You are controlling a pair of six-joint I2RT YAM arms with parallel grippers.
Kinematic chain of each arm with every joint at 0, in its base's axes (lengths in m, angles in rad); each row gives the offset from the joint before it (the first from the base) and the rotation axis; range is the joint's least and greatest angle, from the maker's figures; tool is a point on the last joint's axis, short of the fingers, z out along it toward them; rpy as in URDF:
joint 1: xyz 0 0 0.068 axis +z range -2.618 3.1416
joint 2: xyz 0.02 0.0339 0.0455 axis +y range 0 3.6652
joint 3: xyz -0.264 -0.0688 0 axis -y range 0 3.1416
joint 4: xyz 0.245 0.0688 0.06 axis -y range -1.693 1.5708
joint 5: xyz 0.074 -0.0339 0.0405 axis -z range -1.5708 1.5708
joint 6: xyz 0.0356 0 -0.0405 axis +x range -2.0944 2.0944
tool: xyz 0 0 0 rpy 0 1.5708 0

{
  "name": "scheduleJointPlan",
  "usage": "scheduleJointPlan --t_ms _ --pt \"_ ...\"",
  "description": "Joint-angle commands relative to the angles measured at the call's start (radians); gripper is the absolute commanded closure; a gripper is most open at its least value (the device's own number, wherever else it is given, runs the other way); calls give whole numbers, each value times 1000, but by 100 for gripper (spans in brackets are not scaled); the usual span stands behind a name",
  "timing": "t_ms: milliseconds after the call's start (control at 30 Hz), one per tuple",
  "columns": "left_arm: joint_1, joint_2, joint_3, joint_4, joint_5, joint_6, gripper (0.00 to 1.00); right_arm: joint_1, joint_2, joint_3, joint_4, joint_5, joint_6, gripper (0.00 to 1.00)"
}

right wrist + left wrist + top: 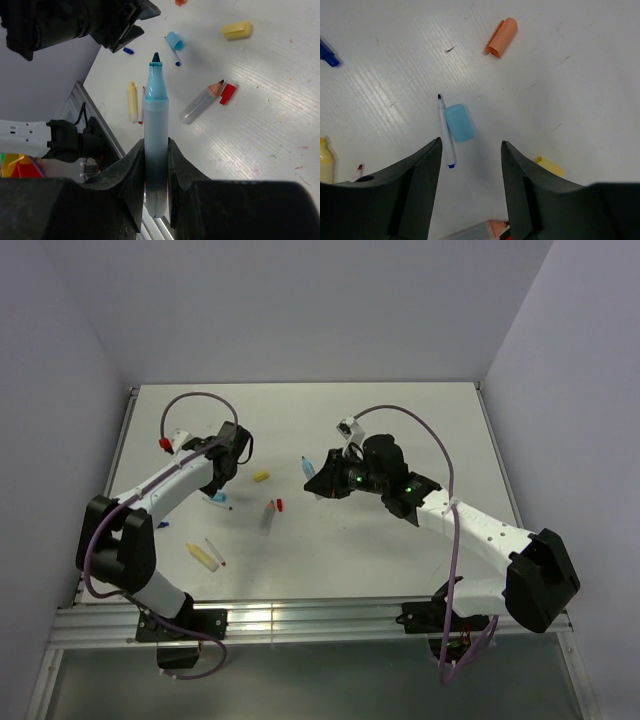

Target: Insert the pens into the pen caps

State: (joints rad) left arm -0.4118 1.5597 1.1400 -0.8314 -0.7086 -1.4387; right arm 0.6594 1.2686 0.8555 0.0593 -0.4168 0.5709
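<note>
The light-blue cap's long sides [468, 121] almost match my left gripper's open fingers, so I should keep descending until they sit on either side of the cap [459, 123], then close.
My right gripper [156, 145] is shut on the light-blue marker [156, 125], held above the table with its tip pointing toward the left arm. My left gripper [471, 145] hangs open just above the light-blue cap [459, 122], which lies against the thin dark-blue-tipped pen [445, 132]. Nothing is between its fingers. An orange cap [501, 37], a dark-blue cap [327, 54] and a yellow cap [550, 166] lie around it. The orange marker [200, 104] rests beside the red cap [228, 93]. The yellow marker [203, 556] and the red-tipped pen [215, 552] lie side by side.
The white table [420, 430] is walled at the back and both sides. An aluminium rail [300, 618] runs along the near edge by the arm bases. A purple cable [200, 398] loops over each arm.
</note>
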Motion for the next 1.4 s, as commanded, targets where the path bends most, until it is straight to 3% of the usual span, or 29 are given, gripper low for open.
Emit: scheduleJointPlan --t_ms 0,400,1367 --pt "16 52 46 -6 14 -42 44 -7 -17 60 -21 -45 -43 100" --pt "30 194 67 26 40 -61 45 -33 -49 24 -23 -66 -65 100" --pt "59 223 14 66 78 -49 46 -72 -12 -4 2 -97 -46 100"
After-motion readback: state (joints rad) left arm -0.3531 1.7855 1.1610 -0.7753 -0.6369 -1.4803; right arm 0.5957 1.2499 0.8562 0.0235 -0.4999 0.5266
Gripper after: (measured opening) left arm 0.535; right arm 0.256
